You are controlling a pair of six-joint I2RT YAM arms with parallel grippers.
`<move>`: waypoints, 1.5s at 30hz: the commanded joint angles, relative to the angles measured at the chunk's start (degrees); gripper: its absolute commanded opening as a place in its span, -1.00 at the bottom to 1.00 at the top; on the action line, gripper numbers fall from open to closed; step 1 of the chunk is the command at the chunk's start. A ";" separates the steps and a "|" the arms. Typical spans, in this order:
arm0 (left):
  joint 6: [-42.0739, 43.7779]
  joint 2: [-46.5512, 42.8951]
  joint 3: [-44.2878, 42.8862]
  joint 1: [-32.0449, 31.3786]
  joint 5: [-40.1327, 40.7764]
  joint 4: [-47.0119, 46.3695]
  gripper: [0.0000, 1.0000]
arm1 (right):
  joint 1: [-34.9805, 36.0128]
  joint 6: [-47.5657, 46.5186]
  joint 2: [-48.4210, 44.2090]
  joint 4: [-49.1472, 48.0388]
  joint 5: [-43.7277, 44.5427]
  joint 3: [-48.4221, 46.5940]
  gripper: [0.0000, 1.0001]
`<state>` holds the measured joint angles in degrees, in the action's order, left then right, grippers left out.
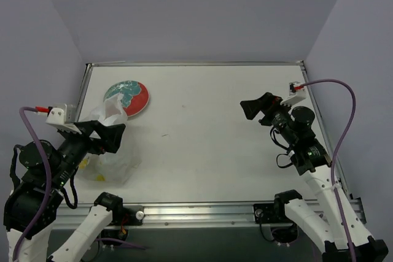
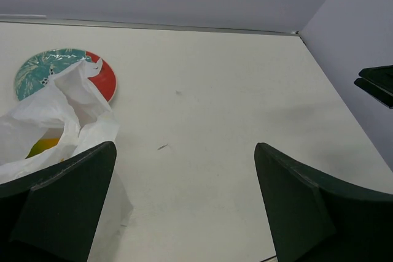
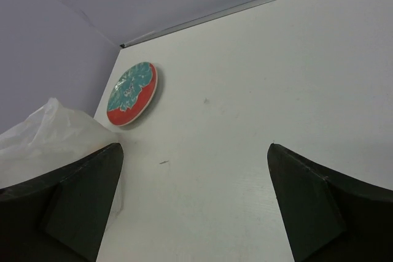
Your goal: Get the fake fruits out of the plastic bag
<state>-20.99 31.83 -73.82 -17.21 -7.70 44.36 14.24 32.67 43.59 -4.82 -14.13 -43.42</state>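
Note:
I carry on moving my right gripper toward that edge (image 1: 118, 106) until its open fingers straddle it, since the plastic bag's upper edge stands up facing the clear table (image 1: 193, 127).
The translucent white plastic bag (image 1: 112, 145) sits crumpled at the table's left, its upper edge standing open; it also shows in the left wrist view (image 2: 58, 118) and the right wrist view (image 3: 52, 136). A yellow-orange fake fruit (image 2: 43, 146) shows inside it, and a faint yellow shape (image 1: 86, 164) shows through its side; the other fruits are hidden. My left gripper (image 1: 113, 136) is open and empty, held above the bag, its fingers (image 2: 58, 197) beside the bag's mouth. My right gripper (image 1: 253, 108) is open and empty, raised at the table's right, far from the bag.
A red-and-teal round plate (image 1: 129, 97) lies flat behind the bag at the back left, partly covered by the bag's edge. A small dark speck (image 1: 164, 134) lies on the white table (image 1: 209, 145). Grey walls enclose the table's back and sides.

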 commanded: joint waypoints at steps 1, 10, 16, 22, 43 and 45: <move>1.22 0.42 -2.29 0.16 2.25 0.64 0.88 | 2.10 2.48 2.19 -5.28 -3.45 -2.02 1.00; 1.49 0.16 -5.81 0.16 12.88 4.50 0.88 | 24.76 2.41 19.40 -16.79 11.13 -9.56 1.00; 0.17 -2.04 -5.19 0.16 27.08 5.65 0.88 | 35.67 2.75 38.12 -22.07 19.56 -23.78 1.00; -1.06 -4.59 -1.25 0.07 38.46 4.69 0.77 | 42.62 5.73 56.82 -24.62 18.55 -36.46 1.00; -6.25 2.61 4.92 -0.10 32.05 1.43 0.69 | 47.99 1.70 82.09 -24.71 -0.54 -60.47 -0.21; -6.34 3.93 3.95 -0.10 31.35 3.53 0.69 | 47.99 1.35 81.65 -25.32 -0.73 -57.41 -0.52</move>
<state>-26.50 34.50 -66.32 -17.23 25.52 46.19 63.07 34.39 125.58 -28.10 -13.17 -101.01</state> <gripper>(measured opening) 0.847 0.289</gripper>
